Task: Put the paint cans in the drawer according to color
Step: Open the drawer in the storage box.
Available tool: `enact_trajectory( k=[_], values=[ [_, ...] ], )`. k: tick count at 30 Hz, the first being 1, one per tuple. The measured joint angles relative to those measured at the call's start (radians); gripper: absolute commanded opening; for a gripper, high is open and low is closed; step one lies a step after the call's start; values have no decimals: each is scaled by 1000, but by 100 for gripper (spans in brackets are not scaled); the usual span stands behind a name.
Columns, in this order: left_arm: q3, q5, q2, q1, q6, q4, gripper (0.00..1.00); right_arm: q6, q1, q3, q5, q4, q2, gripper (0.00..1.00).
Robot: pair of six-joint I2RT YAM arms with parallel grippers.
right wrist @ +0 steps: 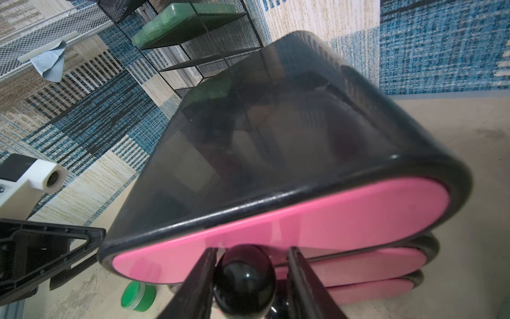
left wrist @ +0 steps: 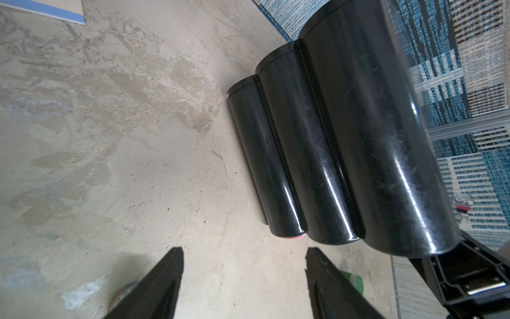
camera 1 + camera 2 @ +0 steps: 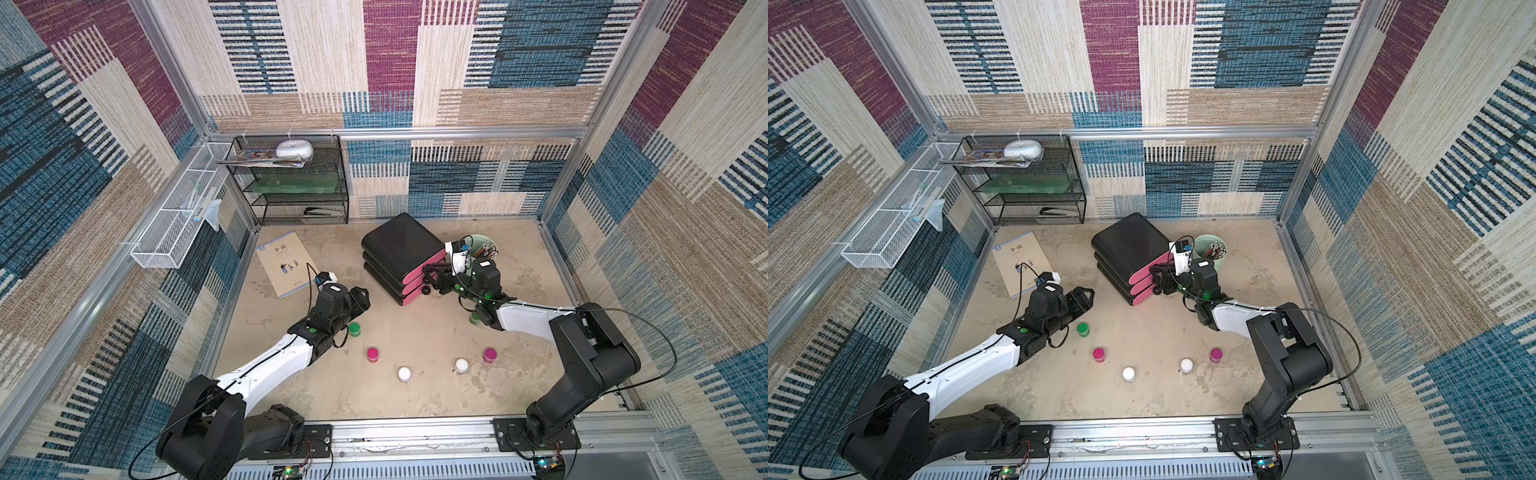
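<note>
I need my right gripper to pull open the top drawer (image 1: pixel 329 220), since it's shut, its knob (image 1: pixel 244 281) facing away from my left gripper, before the green can goes in.
The black drawer (image 3: pixel 399 249) with pink fronts stands at mid back of the table, all tiers pushed in. My right gripper (image 1: pixel 252 250) straddles the top drawer's round black knob (image 1: pixel 244 279); one finger touches it and a slim gap shows at the other. My left gripper (image 2: pixel 244 254) is open over bare table beside the drawer's side (image 2: pixel 331 138), holding nothing. On the table stand a green can (image 3: pixel 354 329), two magenta cans (image 3: pixel 372 354) (image 3: pixel 490 355) and two white cans (image 3: pixel 404 374) (image 3: pixel 461 365). Another green can (image 3: pixel 473 319) is half hidden under my right arm.
A mint pencil cup (image 3: pixel 482 245) stands right behind my right wrist. A book (image 3: pixel 284 262) lies at the back left, beyond the left gripper. A black wire rack (image 3: pixel 291 178) fills the back left corner, and a white mesh basket (image 3: pixel 174 224) hangs on the left wall.
</note>
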Motion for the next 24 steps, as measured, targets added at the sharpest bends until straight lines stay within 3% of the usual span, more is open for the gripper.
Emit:
enact_trajectory(
  k=[5,11,21,24],
  values=[
    [4,-22,-2,1,0,-11,74,0,1,-8,-2,7,-5,26],
    [53,-108,-53,2,0,-142,77,-1,0,-89,10,-11,-97,24],
    [120,-183,-36,21,-14,-374,80,-52,0,-218,52,-108,-286,24],
    [135,-166,-7,25,-24,-422,79,-56,0,-249,63,-114,-325,34]
  ],
)
